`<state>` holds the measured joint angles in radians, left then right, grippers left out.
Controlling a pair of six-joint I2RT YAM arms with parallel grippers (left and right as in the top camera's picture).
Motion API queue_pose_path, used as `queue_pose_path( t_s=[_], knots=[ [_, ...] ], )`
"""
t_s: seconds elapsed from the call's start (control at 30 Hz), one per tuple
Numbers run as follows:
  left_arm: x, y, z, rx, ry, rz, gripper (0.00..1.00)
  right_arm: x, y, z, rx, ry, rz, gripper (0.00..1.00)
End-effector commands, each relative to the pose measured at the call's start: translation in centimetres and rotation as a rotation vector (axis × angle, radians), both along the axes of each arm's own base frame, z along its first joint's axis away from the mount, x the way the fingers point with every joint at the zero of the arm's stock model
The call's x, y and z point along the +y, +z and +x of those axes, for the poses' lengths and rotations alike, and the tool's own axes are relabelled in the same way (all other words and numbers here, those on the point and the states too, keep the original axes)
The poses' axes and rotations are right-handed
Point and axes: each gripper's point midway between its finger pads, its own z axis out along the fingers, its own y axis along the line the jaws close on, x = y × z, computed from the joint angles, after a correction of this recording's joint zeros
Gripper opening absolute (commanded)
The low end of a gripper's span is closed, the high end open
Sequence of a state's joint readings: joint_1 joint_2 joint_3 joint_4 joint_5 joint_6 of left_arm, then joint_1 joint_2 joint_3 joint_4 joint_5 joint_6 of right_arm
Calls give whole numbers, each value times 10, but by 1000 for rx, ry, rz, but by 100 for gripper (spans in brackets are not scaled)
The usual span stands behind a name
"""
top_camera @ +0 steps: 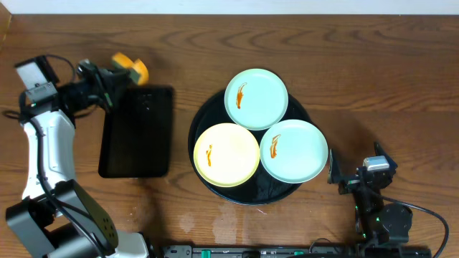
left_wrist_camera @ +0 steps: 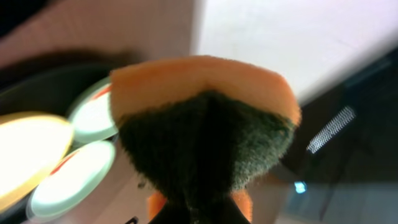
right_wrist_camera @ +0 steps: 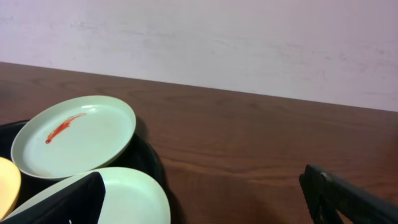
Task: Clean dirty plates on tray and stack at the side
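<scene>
The robot's left gripper is holding the sponge [top_camera: 135, 69] past the rectangular tray, a long way from the smeared plates, so it should swing back and put the sponge on the yellow plate [top_camera: 231, 155].
Three plates lie on the round black tray [top_camera: 203, 115]: a mint-green plate [top_camera: 256, 99] at the back, a second mint-green plate [top_camera: 293, 150] at the right, a pale yellow plate [top_camera: 226, 155] at the front left. Each bears an orange smear. My left gripper [top_camera: 118, 75] is at the far left, shut on an orange and dark-green sponge [left_wrist_camera: 205, 124], which fills the left wrist view. My right gripper [top_camera: 351, 172] is open and empty, just right of the tray; in its wrist view the two mint plates [right_wrist_camera: 78, 134] [right_wrist_camera: 134, 199] sit behind its left finger.
A smaller rectangular black tray [top_camera: 138, 131] lies left of the round tray, below the left gripper. The wooden table [top_camera: 373, 86] stretches to the right and back.
</scene>
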<state>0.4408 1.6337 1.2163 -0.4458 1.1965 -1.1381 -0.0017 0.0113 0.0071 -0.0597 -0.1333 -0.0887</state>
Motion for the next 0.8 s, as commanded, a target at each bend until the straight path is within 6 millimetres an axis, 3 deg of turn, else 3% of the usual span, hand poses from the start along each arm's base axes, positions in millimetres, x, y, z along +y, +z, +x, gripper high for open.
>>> queue_pose_path(
  t_s=[0.0,0.07,0.17,0.27,0.4,0.5,0.6,0.7,0.77],
  knots=[
    [-3,-78,-28,236,-2,232,7,-3,-1,0,0,-14,-10,99],
    [2,-112,-45,387,11,319,7,-3,-1,0,0,-14,-10,99],
    [4,-106,-37,313,-19,335,8,-3,-1,0,0,-14,-10,99],
    [13,-72,-22,214,5,327,8,-3,-1,0,0,-14,-10,99],
    [9,-5,-9,43,5,268,7,-3,-1,0,0,-14,-10,99],
    [10,13,-11,17,34,292,8,-3,-1,0,0,-14,-10,99],
    [13,-9,-19,104,37,401,8,-3,-1,0,0,-14,-10,99],
    [10,-54,-34,246,-11,515,8,-3,-1,0,0,-14,-10,99],
    [-2,-83,-40,318,-62,488,7,-3,-1,0,0,-14,-10,99]
  ],
)
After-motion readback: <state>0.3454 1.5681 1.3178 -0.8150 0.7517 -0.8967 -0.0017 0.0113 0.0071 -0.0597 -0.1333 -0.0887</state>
